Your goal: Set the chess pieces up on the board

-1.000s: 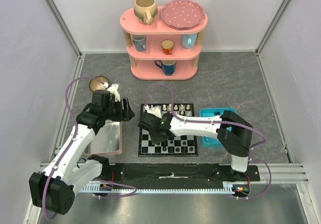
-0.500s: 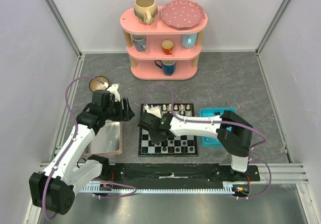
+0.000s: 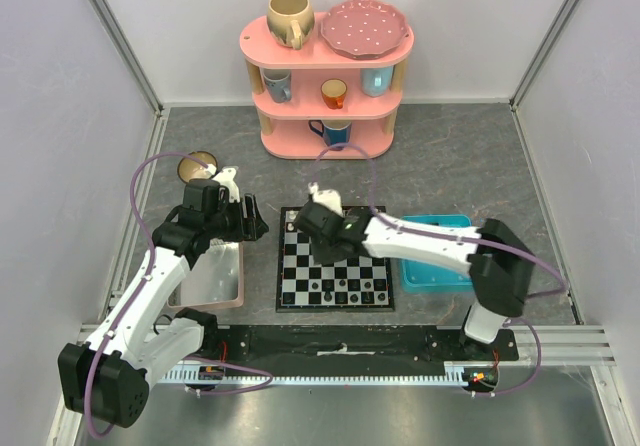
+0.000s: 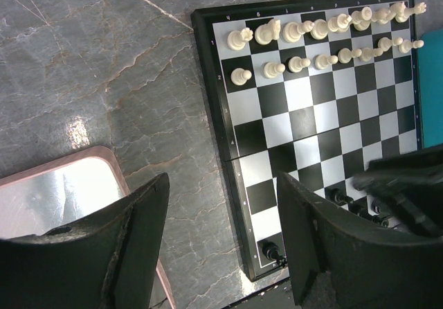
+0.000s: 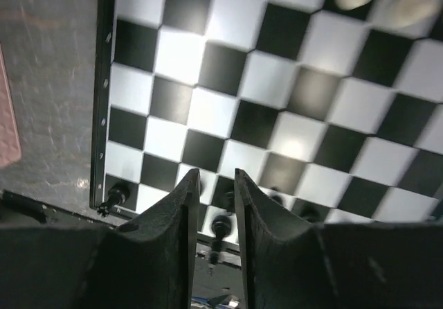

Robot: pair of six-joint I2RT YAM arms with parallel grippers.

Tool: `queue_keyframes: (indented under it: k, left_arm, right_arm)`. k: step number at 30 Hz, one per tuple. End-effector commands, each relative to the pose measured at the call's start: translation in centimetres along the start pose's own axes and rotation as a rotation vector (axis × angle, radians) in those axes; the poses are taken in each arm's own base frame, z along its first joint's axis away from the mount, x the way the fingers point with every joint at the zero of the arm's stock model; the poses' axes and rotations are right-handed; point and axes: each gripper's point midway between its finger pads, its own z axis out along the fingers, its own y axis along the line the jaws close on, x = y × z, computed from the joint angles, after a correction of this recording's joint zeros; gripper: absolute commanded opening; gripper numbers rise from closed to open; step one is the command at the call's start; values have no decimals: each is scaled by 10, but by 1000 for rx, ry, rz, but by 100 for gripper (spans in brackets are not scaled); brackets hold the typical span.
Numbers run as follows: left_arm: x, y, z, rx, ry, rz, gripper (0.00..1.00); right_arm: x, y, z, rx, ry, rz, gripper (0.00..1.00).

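Observation:
The robot's right gripper is empty and the board's near rows (image 3: pixel 301 298) have free squares, so the robot should now head for the blue tray (image 3: pixel 428 277) until it grips a black piece.
The board (image 3: pixel 330 266) lies in the middle of the table. Cream-white chess pieces (image 4: pixel 318 28) fill its two far rows. Black chess pieces (image 3: pixel 335 291) stand on its near rows and also show in the right wrist view (image 5: pixel 114 197). My right gripper (image 3: pixel 322 221) hangs high over the far left part of the board (image 5: pixel 228 94). Its jaws (image 5: pixel 216 177) stand a narrow gap apart with nothing between them; a black piece on the board shows through the gap. My left gripper (image 4: pixel 221 205) is open and empty over bare table left of the board (image 4: pixel 304 115).
A pink-rimmed grey tray (image 3: pixel 210 276) lies left of the board, under the left arm. A blue tray (image 3: pixel 430 276) sits at the board's right edge. A pink shelf (image 3: pixel 325 86) with cups and a plate stands at the back. A brown bowl (image 3: pixel 197 166) is at far left.
The right arm has risen from the board's near left squares and swung toward its far side. Its jaws have parted slightly. The left arm has not moved.

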Motion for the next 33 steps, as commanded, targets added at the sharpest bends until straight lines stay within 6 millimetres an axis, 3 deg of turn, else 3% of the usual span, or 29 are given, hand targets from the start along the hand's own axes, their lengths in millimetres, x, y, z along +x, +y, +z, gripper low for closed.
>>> queue_keyframes:
  k: [1,4,7,12,15,18,24,33]
  left_arm:
    - [-14,-8,-5,36,-39,36,68]
    - [-18,-6,-9,9,-44,41,67]
    - [-22,-4,-15,-17,-61,44,66]
    - [-22,-4,-24,-25,-92,51,65]
    - [-22,-6,-29,-21,-120,55,66]
    - [-23,-9,-30,-10,-132,61,67]
    - [-23,-15,-35,5,-142,70,67]
    - [-22,-16,-36,13,-156,73,67]
  right_arm:
    - [-46,-57,-30,62,-121,141,34]
    - [-66,-115,-52,115,-187,241,34]
    - [-69,-178,-60,215,-201,332,34]
    - [-53,-268,-61,358,-157,470,35]
    - [-38,-306,-60,424,-121,513,35]
    - [-26,-332,-55,472,-94,550,36]
    - [-14,-362,-50,528,-79,595,36]
    - [-24,-368,-29,479,-99,561,36]
